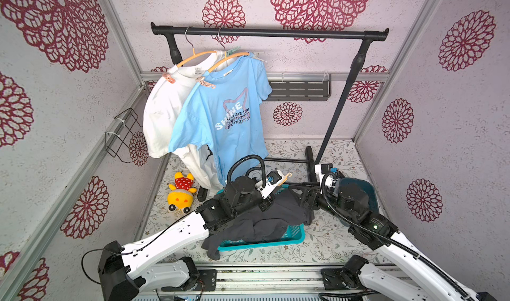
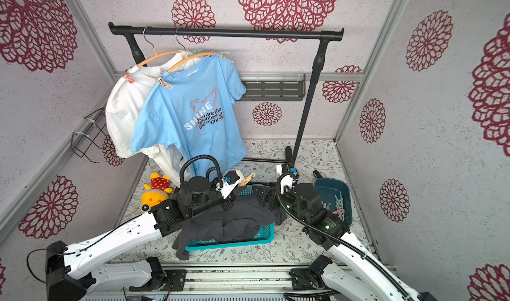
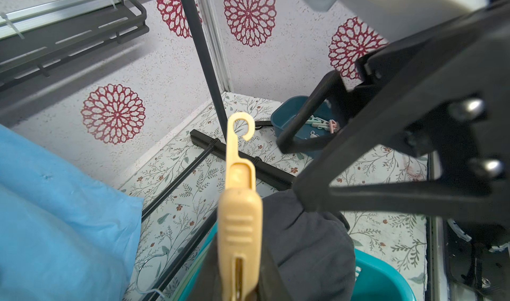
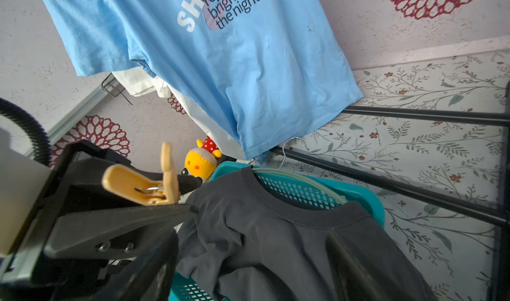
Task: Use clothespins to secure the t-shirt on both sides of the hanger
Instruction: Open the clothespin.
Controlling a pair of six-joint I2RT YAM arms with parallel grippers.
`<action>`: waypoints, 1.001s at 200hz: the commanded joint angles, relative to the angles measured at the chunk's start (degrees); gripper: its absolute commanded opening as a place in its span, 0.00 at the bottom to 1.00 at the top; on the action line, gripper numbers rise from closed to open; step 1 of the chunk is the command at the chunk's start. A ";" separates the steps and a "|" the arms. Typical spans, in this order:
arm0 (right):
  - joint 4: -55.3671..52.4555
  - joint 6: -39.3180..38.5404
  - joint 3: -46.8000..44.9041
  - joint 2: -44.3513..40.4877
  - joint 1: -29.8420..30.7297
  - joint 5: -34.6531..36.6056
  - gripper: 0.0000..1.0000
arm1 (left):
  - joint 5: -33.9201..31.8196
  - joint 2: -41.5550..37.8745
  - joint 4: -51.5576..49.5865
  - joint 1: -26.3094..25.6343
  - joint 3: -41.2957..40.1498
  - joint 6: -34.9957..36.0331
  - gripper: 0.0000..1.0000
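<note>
My left gripper is holding the yellow-orange clothespin by its clamping end (image 3: 239,263). My right gripper should grab the clothespin by its hook end (image 3: 238,165) so the clamping end stays free.
My left gripper (image 3: 239,287) is shut on a yellow-orange clothespin (image 3: 239,216), whose hook end points away from the gripper; the clothespin (image 1: 286,176) shows in both top views, above the basket's far edge. My right gripper (image 4: 254,258) is open, its fingers (image 4: 154,258) wide apart over a dark grey t-shirt (image 4: 276,230) heaped in the teal basket (image 1: 276,240). A pale green hanger (image 4: 298,178) lies by the shirt's collar. A blue t-shirt (image 1: 226,112) and a white t-shirt (image 1: 165,112) hang on orange hangers, each with a pink clothespin (image 1: 204,82) at its near shoulder.
The black rack's rail (image 1: 276,33) spans the back and its base bars (image 1: 309,161) lie on the floral floor. A dark teal bin (image 2: 339,200) at the right holds several loose clothespins. A yellow plush toy (image 1: 180,193) lies at the left. A black shelf (image 1: 299,88) hangs on the back wall.
</note>
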 commanded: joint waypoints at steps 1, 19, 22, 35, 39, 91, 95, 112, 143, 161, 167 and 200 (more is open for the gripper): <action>6.89 0.48 0.66 1.89 0.32 -4.36 0.83 | -1.62 1.92 -1.67 -0.79 0.88 -0.74 0.00; 8.49 0.35 0.10 2.24 0.34 -4.57 0.80 | -4.16 2.84 -2.59 -0.90 1.37 -1.64 0.00; 8.76 0.37 -0.16 2.12 0.34 -4.45 0.80 | -5.22 3.06 -2.55 -0.90 1.44 -1.97 0.00; 10.21 0.64 -1.62 1.26 0.34 -3.33 0.79 | -7.06 4.00 -3.42 -0.90 2.08 -2.60 0.00; 10.80 0.79 -1.99 0.98 0.34 -3.06 0.79 | -6.93 4.24 -3.69 -0.90 2.26 -2.43 0.00; 17.04 6.03 -4.16 1.38 0.34 -2.12 0.78 | -3.19 5.24 -1.99 -1.23 2.36 -4.07 0.00; 17.62 6.44 -4.19 1.63 0.35 -2.48 0.78 | -3.06 5.25 -1.89 -1.25 2.34 -4.17 0.00; 19.12 7.59 -4.24 2.79 0.40 -2.66 0.77 | -3.10 5.47 -1.52 -1.42 2.27 -4.26 0.00; 18.89 8.48 -3.69 4.32 0.41 -1.76 0.74 | -4.30 6.13 -1.18 -1.52 2.34 -4.00 0.00; 19.51 9.23 -3.47 5.08 0.42 -2.22 0.71 | -4.60 6.39 -1.22 -1.59 2.43 -3.91 0.00; 19.64 9.54 -3.47 5.30 0.43 -2.11 0.71 | -4.73 6.52 -1.38 -1.60 2.51 -3.91 0.00; 21.43 10.73 -3.48 6.44 0.43 -1.76 0.64 | -6.65 7.51 -2.71 -1.68 3.43 -3.30 0.00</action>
